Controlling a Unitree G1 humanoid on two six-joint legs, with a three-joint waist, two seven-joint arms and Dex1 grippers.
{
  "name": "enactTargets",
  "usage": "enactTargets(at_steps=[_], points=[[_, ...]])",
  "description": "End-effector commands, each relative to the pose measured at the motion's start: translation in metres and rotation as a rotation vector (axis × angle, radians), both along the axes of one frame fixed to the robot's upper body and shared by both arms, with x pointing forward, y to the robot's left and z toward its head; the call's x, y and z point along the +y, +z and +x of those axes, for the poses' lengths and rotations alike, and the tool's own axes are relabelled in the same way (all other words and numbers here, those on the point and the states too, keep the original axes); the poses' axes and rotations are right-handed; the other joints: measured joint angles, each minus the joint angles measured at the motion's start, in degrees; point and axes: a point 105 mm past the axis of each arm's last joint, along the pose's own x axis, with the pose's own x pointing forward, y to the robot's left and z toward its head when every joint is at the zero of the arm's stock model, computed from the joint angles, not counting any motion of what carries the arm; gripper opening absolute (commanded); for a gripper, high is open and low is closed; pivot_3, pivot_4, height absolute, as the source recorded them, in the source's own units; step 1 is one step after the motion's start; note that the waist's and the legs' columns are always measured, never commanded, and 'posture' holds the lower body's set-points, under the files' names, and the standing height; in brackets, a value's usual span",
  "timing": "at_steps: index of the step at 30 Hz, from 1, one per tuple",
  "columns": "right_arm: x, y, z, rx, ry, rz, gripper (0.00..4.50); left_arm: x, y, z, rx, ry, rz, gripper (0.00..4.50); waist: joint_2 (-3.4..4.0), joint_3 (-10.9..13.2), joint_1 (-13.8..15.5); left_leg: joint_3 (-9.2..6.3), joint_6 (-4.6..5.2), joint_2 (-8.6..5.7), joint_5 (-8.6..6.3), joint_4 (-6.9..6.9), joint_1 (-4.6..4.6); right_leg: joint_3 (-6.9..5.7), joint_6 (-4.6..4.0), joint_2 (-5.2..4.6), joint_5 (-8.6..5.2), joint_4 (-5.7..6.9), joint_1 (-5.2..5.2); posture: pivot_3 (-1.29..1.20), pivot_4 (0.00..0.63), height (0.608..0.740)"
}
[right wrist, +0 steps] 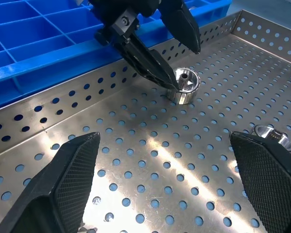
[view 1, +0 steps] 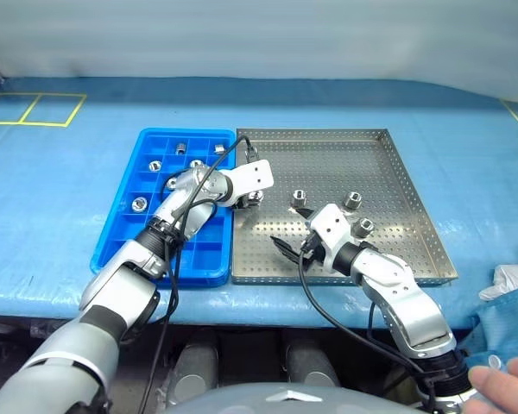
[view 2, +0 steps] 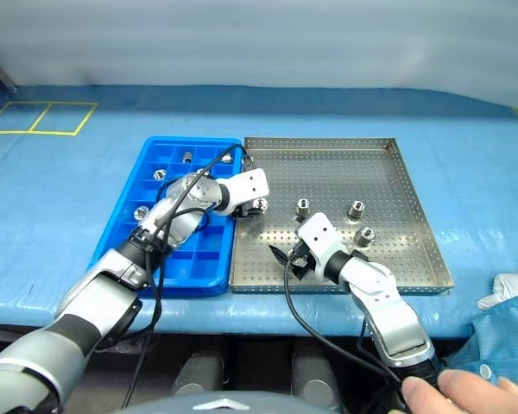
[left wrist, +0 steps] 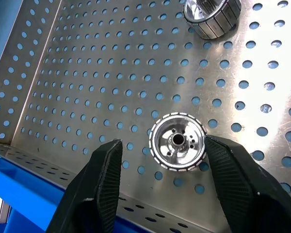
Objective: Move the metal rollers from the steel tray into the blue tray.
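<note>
I should open my left gripper wider, turn its wrist and close onto the roller's free side (left wrist: 153, 145) too, because the metal roller (left wrist: 178, 141) is against one of its fingers.
The steel tray (view 1: 397, 185) lies to the right of the blue tray (view 1: 121, 220), the two side by side. My left gripper (left wrist: 162, 143) is open and reaches down at the steel tray's left side, astride one of the metal rollers (left wrist: 178, 141). One finger (left wrist: 233, 174) touches that roller and the other stands apart from it. Three more rollers (view 1: 299, 199) (view 1: 353, 200) (view 1: 363, 227) stand mid-tray. The blue tray holds several rollers (view 1: 154, 165) in its far compartments. My right gripper (right wrist: 162, 141) is wide open and holds nothing, low over the tray's near part.
A person's hand (view 1: 509, 379) shows at the near right corner, beside a white cloth (view 1: 514, 276) on the table edge. Yellow tape lines (view 1: 34, 108) mark the blue table covering at the far left.
</note>
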Motion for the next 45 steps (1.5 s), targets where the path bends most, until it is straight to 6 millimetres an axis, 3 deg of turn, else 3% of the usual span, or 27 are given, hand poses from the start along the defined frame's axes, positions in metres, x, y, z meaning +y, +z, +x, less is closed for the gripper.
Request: enactTargets(at_steps=[1, 7, 16, 19, 23, 27, 37, 41, 45], points=[[0.002, 0.009, -0.001, -0.046, 0.001, 0.015, 4.5, 0.002, -0.014, -0.003, 0.047, 0.009, 0.022, 2.01, 0.01, -0.01, -0.02, 0.0, 0.0, 0.0, 0.0, 0.0, 0.01, 0.0, 0.0, 0.0, 0.0, 0.0, 0.01, 0.01, 0.15, 0.74], [0.001, 0.01, -0.001, -0.05, -0.001, 0.015, 4.5, 0.002, -0.017, -0.006, 0.067, 0.002, 0.014, 0.04, 0.05, -0.03, -0.07, 0.0, 0.0, 0.0, 0.0, 0.0, 0.03, 0.0, 0.0, 0.0, 0.0, 0.01, 0.02, 0.01, 0.15, 0.74], [0.003, 0.011, 0.001, -0.056, 0.008, 0.012, 4.5, 0.001, -0.01, -0.004, 0.076, 0.049, -0.08, 0.04, 0.05, -0.03, -0.06, 0.0, 0.0, 0.0, 0.0, -0.01, 0.02, 0.0, 0.0, 0.0, 0.0, 0.01, 0.02, 0.02, 0.15, 0.74], [0.004, 0.011, 0.001, -0.056, 0.009, 0.011, 4.5, -0.001, 0.0, -0.001, 0.069, 0.087, -0.175, 0.04, 0.05, -0.03, -0.06, 0.0, 0.0, 0.0, 0.0, -0.01, 0.01, 0.0, 0.0, 0.0, 0.0, -0.01, 0.01, 0.02, 0.15, 0.74], [0.004, 0.011, 0.0, -0.053, 0.012, 0.011, 4.5, -0.001, 0.013, 0.004, -0.011, 0.059, -0.174, 0.04, 0.04, -0.02, 0.02, -0.02, 0.0, -0.02, 0.0, -0.02, -0.03, -0.01, 0.02, 0.0, -0.01, -0.02, 0.0, 0.03, 0.15, 0.74], [0.006, 0.011, 0.0, -0.053, 0.018, 0.013, 4.5, -0.003, 0.016, 0.005, -0.053, 0.014, -0.123, 0.88, 0.01, 0.0, 0.01, -0.02, 0.0, -0.02, 0.0, -0.02, -0.08, -0.01, 0.03, 0.0, -0.01, -0.02, -0.05, 0.03, 0.15, 0.74], [0.008, 0.011, 0.0, -0.059, 0.015, 0.018, 4.5, -0.001, 0.03, 0.013, -0.095, -0.058, 0.055, 4.15, -0.01, 0.01, -0.09, -0.01, 0.0, -0.02, 0.0, -0.02, -0.27, 0.0, 0.03, 0.0, -0.01, 0.02, -0.26, 0.02, 0.15, 0.74], [0.011, 0.011, 0.0, -0.064, 0.02, 0.029, 4.5, -0.004, 0.045, 0.021, -0.119, -0.114, 0.137, 4.15, -0.02, 0.02, -0.07, 0.0, 0.0, -0.02, 0.0, -0.03, -0.37, 0.01, 0.03, 0.01, -0.01, 0.02, -0.4, 0.01, 0.15, 0.74], [0.013, 0.01, 0.001, -0.07, 0.017, 0.037, 4.5, -0.004, 0.047, 0.027, -0.103, -0.164, 0.239, 4.15, -0.02, 0.02, -0.16, 0.01, 0.0, -0.03, 0.0, -0.04, -0.43, 0.02, 0.04, 0.01, -0.01, -0.01, -0.44, 0.0, 0.15, 0.74]])
